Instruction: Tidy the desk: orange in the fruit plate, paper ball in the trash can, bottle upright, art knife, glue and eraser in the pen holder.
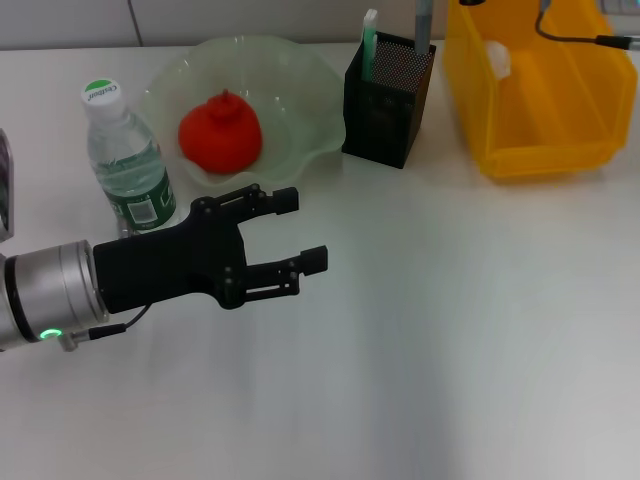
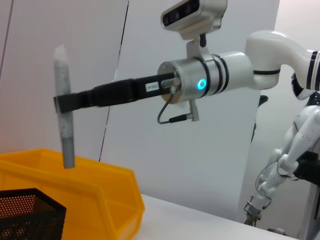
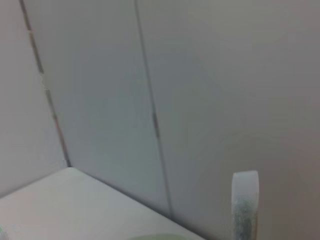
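Observation:
The grey stick hangs straight up and down with its lower end [image 1: 423, 43] toward the pen holder's opening [image 1: 402, 67]. My right gripper should lower the stick next until that end goes in.
My left gripper [image 1: 305, 230] hovers open and empty over the desk [image 1: 450, 330], just in front of the fruit plate [image 1: 310, 135]. The orange [image 1: 220, 132] lies in that plate. To its left the bottle [image 1: 125, 160] stands upright. My right gripper [image 2: 62, 102] is shut on a grey stick [image 2: 64, 130], held upright above the pen holder [image 1: 390, 95] beside the trash can [image 1: 545, 155]. A green-and-white stick [image 1: 369, 42] stands in the holder. I cannot tell which stick is the art knife and which the glue. A white paper ball [image 1: 498, 58] lies in the trash can. The eraser is out of view.
A black cable [image 1: 570, 35] runs over the trash can's back rim. A dark object [image 1: 5, 185] shows at the left edge of the desk. The left wrist view shows the trash can [image 2: 100, 200] and pen holder [image 2: 30, 215] below the right arm.

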Motion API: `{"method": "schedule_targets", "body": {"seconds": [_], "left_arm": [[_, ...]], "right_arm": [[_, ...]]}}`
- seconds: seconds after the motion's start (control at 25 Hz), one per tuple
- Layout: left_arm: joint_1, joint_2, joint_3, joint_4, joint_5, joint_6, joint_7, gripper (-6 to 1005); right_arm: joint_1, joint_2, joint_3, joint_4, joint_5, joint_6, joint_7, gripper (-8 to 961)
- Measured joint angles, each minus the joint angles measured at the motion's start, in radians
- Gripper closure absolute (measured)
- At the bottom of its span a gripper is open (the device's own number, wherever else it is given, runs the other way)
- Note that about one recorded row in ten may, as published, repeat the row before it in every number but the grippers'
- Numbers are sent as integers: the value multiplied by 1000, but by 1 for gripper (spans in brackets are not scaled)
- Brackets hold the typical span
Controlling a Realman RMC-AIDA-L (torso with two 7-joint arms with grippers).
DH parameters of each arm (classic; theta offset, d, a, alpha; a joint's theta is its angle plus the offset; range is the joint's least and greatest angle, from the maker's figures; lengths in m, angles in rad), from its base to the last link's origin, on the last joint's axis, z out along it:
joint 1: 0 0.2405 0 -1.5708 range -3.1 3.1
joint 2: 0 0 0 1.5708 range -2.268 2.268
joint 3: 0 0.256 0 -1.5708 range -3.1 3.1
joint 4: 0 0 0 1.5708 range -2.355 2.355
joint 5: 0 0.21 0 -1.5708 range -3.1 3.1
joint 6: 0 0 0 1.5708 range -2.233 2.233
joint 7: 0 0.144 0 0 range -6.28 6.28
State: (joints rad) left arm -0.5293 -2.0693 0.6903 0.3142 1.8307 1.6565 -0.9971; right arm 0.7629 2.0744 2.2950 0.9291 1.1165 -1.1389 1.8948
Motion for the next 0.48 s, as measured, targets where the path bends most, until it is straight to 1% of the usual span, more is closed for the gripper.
{"method": "schedule_targets", "body": {"seconds": [0.04, 0.12, 0.16, 0.2, 0.24, 0.28, 0.32, 0.36, 0.4, 0.48], "left_arm": [[1, 0, 0, -1, -3, -1, 0, 187], [4, 0, 0, -1, -12, -3, 0, 187], [9, 0, 0, -1, -25, -7, 2, 187], [9, 0, 0, -1, -25, -7, 2, 187], [12, 0, 0, -2, -30, -8, 2, 187], [15, 0, 0, -3, -36, -8, 3, 187], [15, 0, 0, -3, -36, -8, 3, 187], [19, 0, 0, -3, -36, -8, 3, 187], [19, 0, 0, -3, -36, -8, 3, 187], [22, 0, 0, -3, -37, -8, 3, 187]], "right_arm": [[0, 0, 0, 0, 0, 0, 0, 819], [1, 1, -31, -24, 11, 55, -17, 819], [2, 2, -77, -56, 46, 115, -46, 819], [2, 2, -101, -68, 64, 140, -55, 819], [2, 2, -101, -68, 64, 140, -55, 819], [2, 2, -148, -88, 91, 187, -64, 819], [2, 2, -148, -88, 91, 187, -64, 818], [2, 3, -202, -103, 110, 241, -65, 818], [2, 3, -202, -103, 110, 241, -65, 818], [2, 4, -244, -113, 117, 279, -65, 818]]}}
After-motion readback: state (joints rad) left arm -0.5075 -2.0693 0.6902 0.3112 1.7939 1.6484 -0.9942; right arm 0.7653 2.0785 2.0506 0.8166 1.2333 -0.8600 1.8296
